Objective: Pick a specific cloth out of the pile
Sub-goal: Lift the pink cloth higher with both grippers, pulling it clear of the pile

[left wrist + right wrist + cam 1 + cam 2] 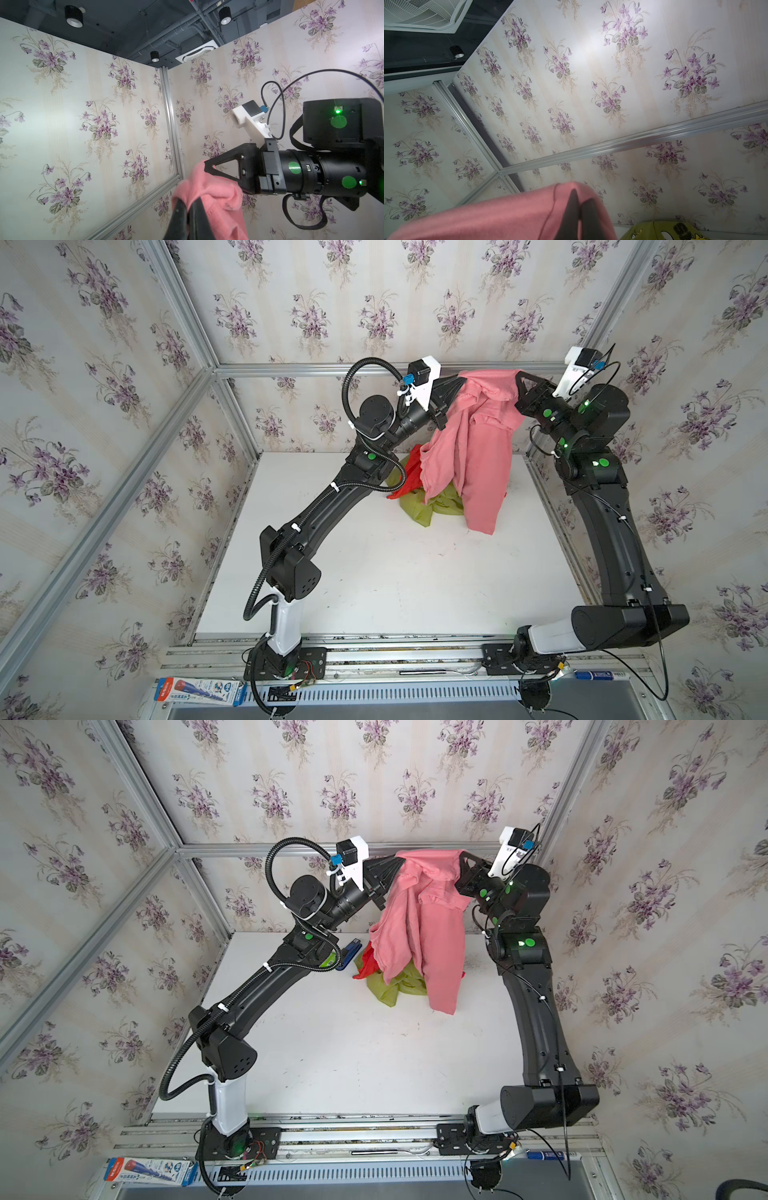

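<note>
The salmon-pink cloth is hanging in bunched folds (465, 436), so the robot's right gripper should dip with the left gripper, then rise and spread the cloth's top edge (490, 374) wider as it moves back toward the robot's base.
Both grippers hold the salmon-pink cloth (469, 456) (428, 936) high at the back of the table. It hangs down in folds over the rest of the pile, a bright red cloth (409, 477) and an olive-green printed cloth (432, 508). My left gripper (457, 382) (188, 202) is shut on the cloth's upper left edge. My right gripper (519, 376) (579, 197) is shut on its upper right edge. In the wrist views pink fabric (218, 197) (508, 218) wraps the fingertips. Whether the cloth's lower hem touches the table I cannot tell.
A blue stapler (348, 955) lies left of the pile, beside the left arm. White table (415, 572) is walled by flowered panels and aluminium rails. A printed box (199, 691) and a blue marker (598, 675) lie on the front ledge.
</note>
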`<state>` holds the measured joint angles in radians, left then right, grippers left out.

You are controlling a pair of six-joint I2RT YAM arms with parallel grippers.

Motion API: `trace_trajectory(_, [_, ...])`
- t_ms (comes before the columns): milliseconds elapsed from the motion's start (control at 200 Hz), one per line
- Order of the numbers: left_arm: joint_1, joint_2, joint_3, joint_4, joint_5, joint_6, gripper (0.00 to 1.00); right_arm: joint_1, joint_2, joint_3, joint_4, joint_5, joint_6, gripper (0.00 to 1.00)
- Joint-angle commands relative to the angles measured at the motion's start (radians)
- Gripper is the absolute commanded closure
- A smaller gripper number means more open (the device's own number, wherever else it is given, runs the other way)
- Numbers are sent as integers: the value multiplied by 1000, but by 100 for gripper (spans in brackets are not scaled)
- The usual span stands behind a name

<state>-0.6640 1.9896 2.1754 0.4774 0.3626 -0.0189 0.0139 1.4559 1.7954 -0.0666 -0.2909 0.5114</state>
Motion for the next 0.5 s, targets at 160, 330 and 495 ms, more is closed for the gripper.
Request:
trace_trajectory(160, [-11, 107, 173, 68, -221, -3, 100, -29, 90, 125, -57, 42, 14, 100])
trace_trajectory(330, [-9, 206, 332, -26, -481, -38, 100, -31, 192, 198, -121, 17, 44, 100])
trace_trajectory(495, [11, 213, 304, -100, -557, -124, 100, -31, 285, 217, -192, -64, 99, 100])
